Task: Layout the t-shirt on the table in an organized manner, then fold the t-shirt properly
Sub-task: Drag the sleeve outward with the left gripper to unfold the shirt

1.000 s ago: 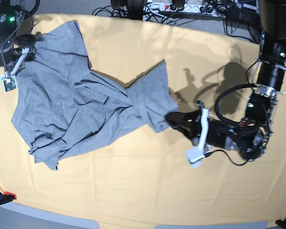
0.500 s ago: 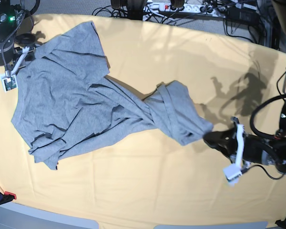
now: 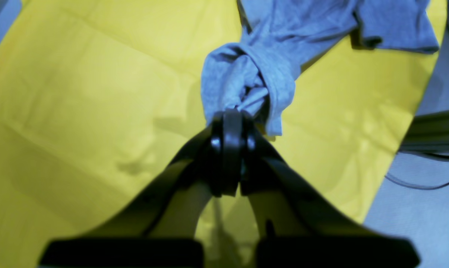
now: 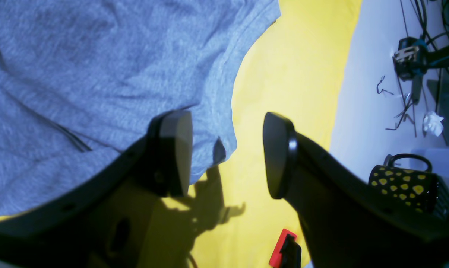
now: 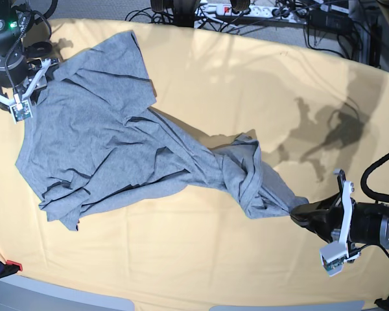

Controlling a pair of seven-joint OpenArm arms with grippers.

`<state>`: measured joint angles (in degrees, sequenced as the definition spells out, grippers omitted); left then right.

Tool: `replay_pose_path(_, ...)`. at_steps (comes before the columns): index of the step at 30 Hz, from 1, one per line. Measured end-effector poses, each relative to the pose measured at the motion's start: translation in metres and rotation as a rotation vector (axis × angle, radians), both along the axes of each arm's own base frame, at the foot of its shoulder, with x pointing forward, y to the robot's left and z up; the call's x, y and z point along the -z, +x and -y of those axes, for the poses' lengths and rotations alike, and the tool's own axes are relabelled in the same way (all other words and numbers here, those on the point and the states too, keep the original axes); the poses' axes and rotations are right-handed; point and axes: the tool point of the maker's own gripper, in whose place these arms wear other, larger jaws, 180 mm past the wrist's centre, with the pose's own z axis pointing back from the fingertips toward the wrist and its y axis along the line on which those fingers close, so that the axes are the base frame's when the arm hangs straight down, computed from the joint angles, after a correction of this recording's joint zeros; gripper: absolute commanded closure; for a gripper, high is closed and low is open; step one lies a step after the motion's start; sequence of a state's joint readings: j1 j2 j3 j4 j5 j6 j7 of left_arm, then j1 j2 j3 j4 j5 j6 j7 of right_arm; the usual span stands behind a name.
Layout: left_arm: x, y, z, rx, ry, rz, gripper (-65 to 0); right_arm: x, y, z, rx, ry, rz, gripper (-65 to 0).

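Note:
The t-shirt's bunched end (image 5: pixel 286 201) is in my left gripper and the way is clear, so I should next pull it back toward my own side of the table until the twist opens.
The heather-grey t-shirt (image 5: pixel 117 149) lies wrinkled on the pale yellow table (image 5: pixel 201 259), drawn out in a twisted rope from the far left toward the near right. No lettering shows. My left gripper (image 5: pixel 299 212) is shut on the shirt's bunched end, seen close in the left wrist view (image 3: pixel 230 117) with the cloth (image 3: pixel 246 74) pinched between the jaws. My right gripper (image 5: pixel 34 81) hovers at the shirt's far left corner. In the right wrist view it (image 4: pixel 227 154) is open and empty, one pad (image 4: pixel 176 149) over the shirt's hem (image 4: pixel 97 74), the other over bare table (image 4: pixel 295 67).
Power strips and cables (image 5: pixel 246 10) run along the table's far edge. A black bag with yellow spots (image 4: pixel 407 186) stands on the floor beyond the table's edge. A small red object (image 4: pixel 282 247) lies by that edge, and also shows in the base view (image 5: pixel 11 265).
My left gripper has dragged the shirt's end further right and toward the front, stretching the cloth into a long twisted band. My right gripper has shifted slightly along the far left corner.

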<state>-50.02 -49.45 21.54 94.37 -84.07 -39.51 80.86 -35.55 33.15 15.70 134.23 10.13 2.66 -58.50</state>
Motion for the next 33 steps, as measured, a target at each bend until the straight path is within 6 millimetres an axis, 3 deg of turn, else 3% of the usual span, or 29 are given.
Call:
replay_pose_path(7,-0.018,-0.045,0.003,0.129,0.148,0.14,0.0,0.0,0.0,0.0,-0.001,0.0,0.0,-32.5)
replay_pose_path(11,-0.016,-0.071,0.004,0.196,0.222,0.176,0.0,0.0,0.0,0.0,-0.002,0.0,0.0,-32.5)
replay_pose_path(22,0.074,-0.148,0.014,0.3,0.194,-0.159,0.0,0.0,0.0,0.0,-0.002,-0.004,0.001,-32.5)
replay_pose_path(30,0.111,-0.194,0.015,0.318,0.162,-0.355,0.0,0.0,0.0,0.0,-0.002,-0.004,0.001,-32.5)
replay_pose_path(33,0.121,-0.211,0.026,0.337,0.113,-0.416,0.0,0.0,0.0,0.0,-0.003,-0.005,0.0,-32.5)
